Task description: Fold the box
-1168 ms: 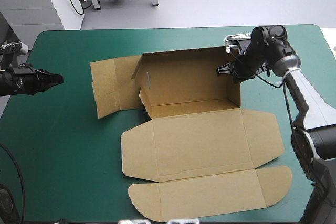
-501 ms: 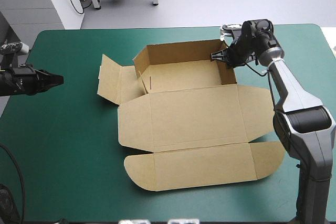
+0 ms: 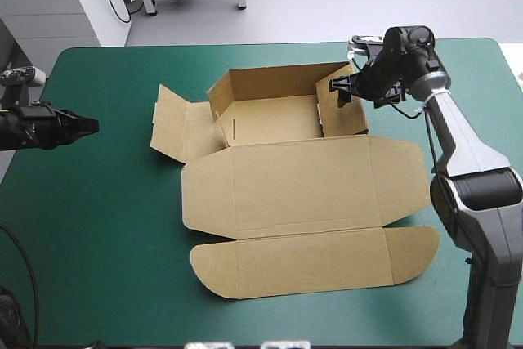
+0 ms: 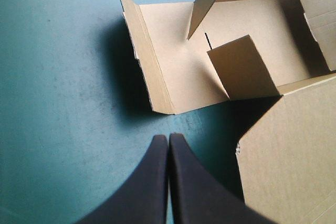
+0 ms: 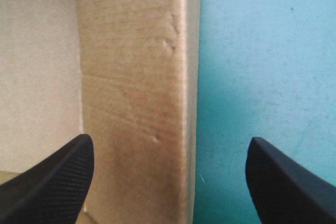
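Note:
The lid (image 3: 306,185) is joined to the tray along a crease (image 3: 298,141), so the lid will rise as well, sloping down from the tray, when I lift the tray.
The brown box (image 3: 294,177) lies mid-table. Its tray stands at the far side with walls raised, and the lid (image 3: 302,259) lies flat toward the near edge. My right gripper (image 3: 340,92) hovers at the top of the tray's right wall (image 3: 343,118). In the right wrist view it (image 5: 168,182) is open, and that wall (image 5: 136,103) stands between the fingers untouched. My left gripper (image 3: 88,125) is shut and holds nothing, raised well above the cover near the table's left edge. It (image 4: 168,142) points at the box's left side flap (image 4: 173,77).
The left side flap (image 3: 173,124) lies spread out beyond the tray, partly raised. Bare teal-green cover (image 3: 106,226) runs between the left gripper and the box. The table's far edge (image 3: 270,43) is close behind the tray.
The tray, earlier tipped up, has come down flat and the box has shifted toward the far edge. My right gripper has opened and let go of the right wall. The left arm has not moved.

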